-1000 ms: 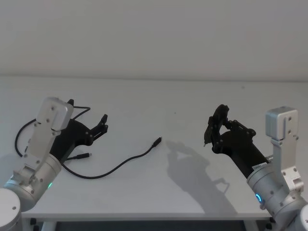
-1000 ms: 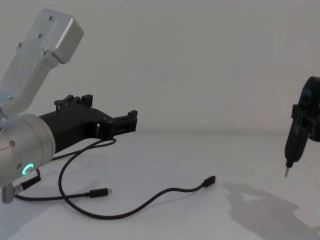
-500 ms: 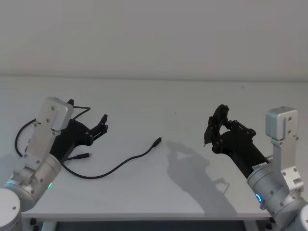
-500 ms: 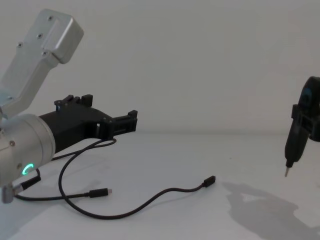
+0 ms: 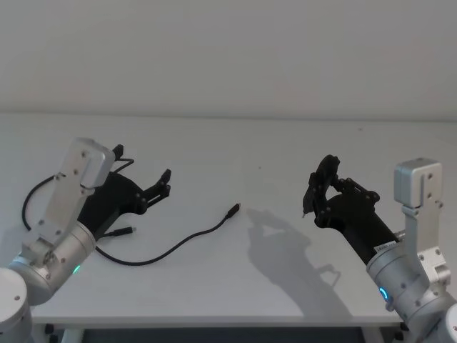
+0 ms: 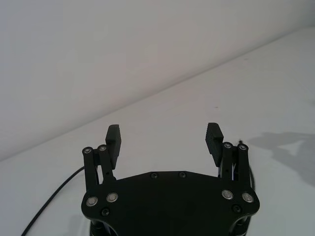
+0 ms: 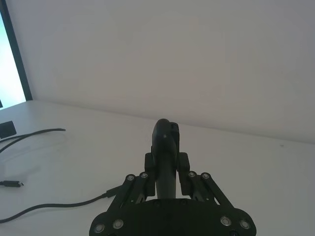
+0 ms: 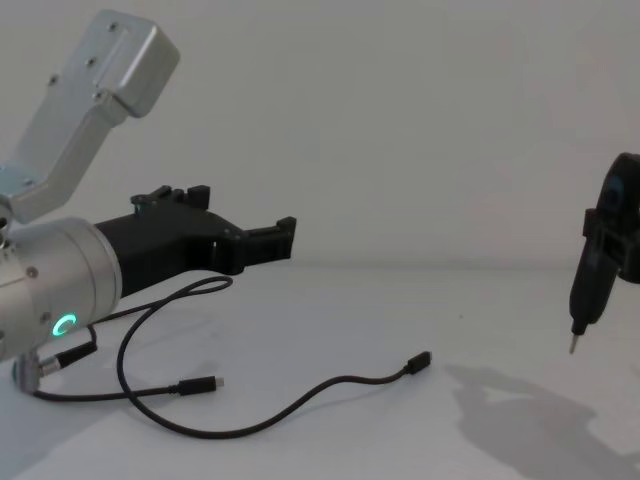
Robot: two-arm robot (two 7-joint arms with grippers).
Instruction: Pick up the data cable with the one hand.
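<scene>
The data cable holds a smooth bend (image 8: 342,380) behind the middle plug, so I expect its plug end (image 8: 418,363) to stick out almost level when I pick the cable up.
The data cable (image 5: 187,240) is a thin black cord lying loose on the white table, seen also as the cord (image 8: 300,405). One small plug (image 5: 233,210) points toward the table's middle, and a second plug (image 5: 131,230) lies near the left arm. My left gripper (image 5: 166,184), the one hand, hovers open and empty above the cable's looped left part, short of the middle plug. Its fingers (image 6: 113,136) stand wide apart. My right gripper (image 5: 319,187) is held off the table at the right, shut on a dark pen-like tool (image 7: 165,147).
The white table (image 5: 271,150) ends at a plain wall behind and at a front edge close to me. The right arm's shadow falls on the table between the plug and that arm.
My left gripper has moved forward and a little toward the table's middle, rising slightly. The cable and the right arm have not moved.
</scene>
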